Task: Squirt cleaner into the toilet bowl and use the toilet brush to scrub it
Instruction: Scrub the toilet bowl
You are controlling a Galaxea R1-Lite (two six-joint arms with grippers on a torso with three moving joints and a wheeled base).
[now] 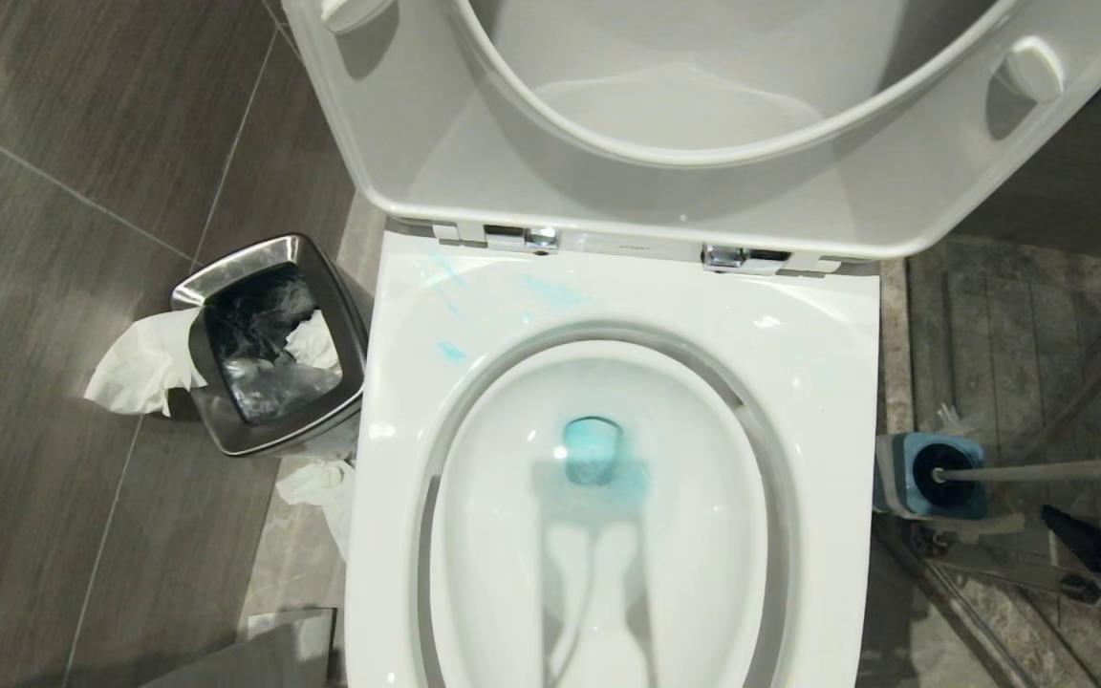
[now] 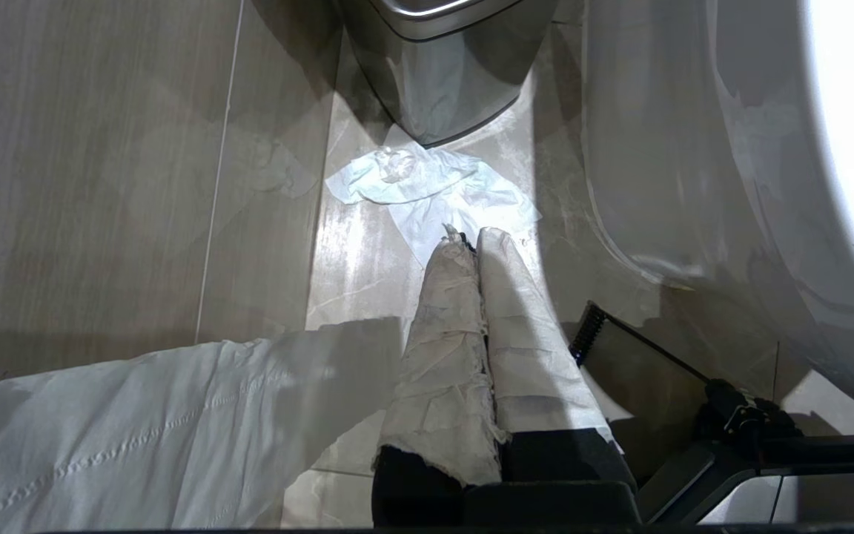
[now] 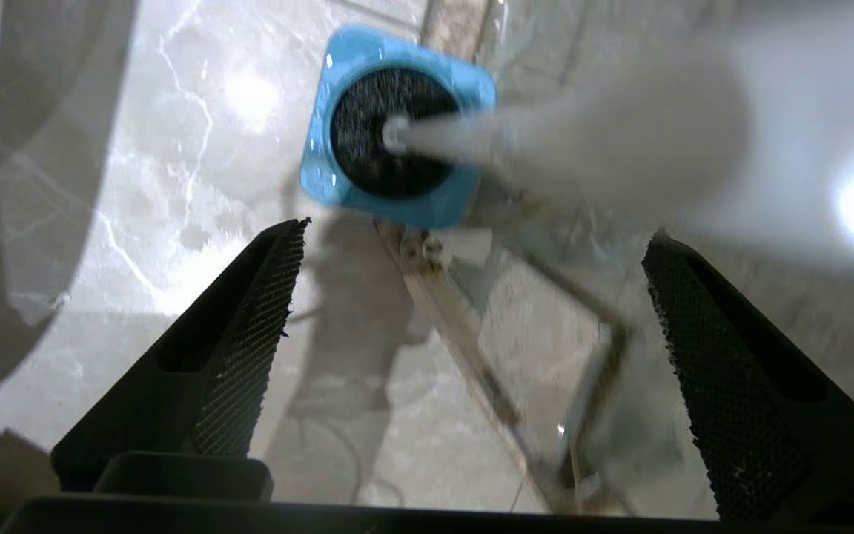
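The brush handle stands up free from the blue holder ahead of the right gripper's open fingers, so the robot should keep moving forward until they straddle the brush handle.
The white toilet bowl fills the middle of the head view, with its seat and lid raised. Blue cleaner tints the water at the drain, and thin blue smears mark the rim. The toilet brush stands in its blue holder on the floor to the right of the toilet, its handle pointing right. In the right wrist view my right gripper hovers open above the holder. The blurred handle lies beyond its fingertips, not between them. My left gripper, its fingers wrapped in white paper, hangs shut over the floor left of the toilet.
A square steel waste bin with a dark liner and hanging tissue stands left of the toilet. Crumpled tissue lies on the floor by it. A metal-framed glass panel runs along the floor beside the brush holder.
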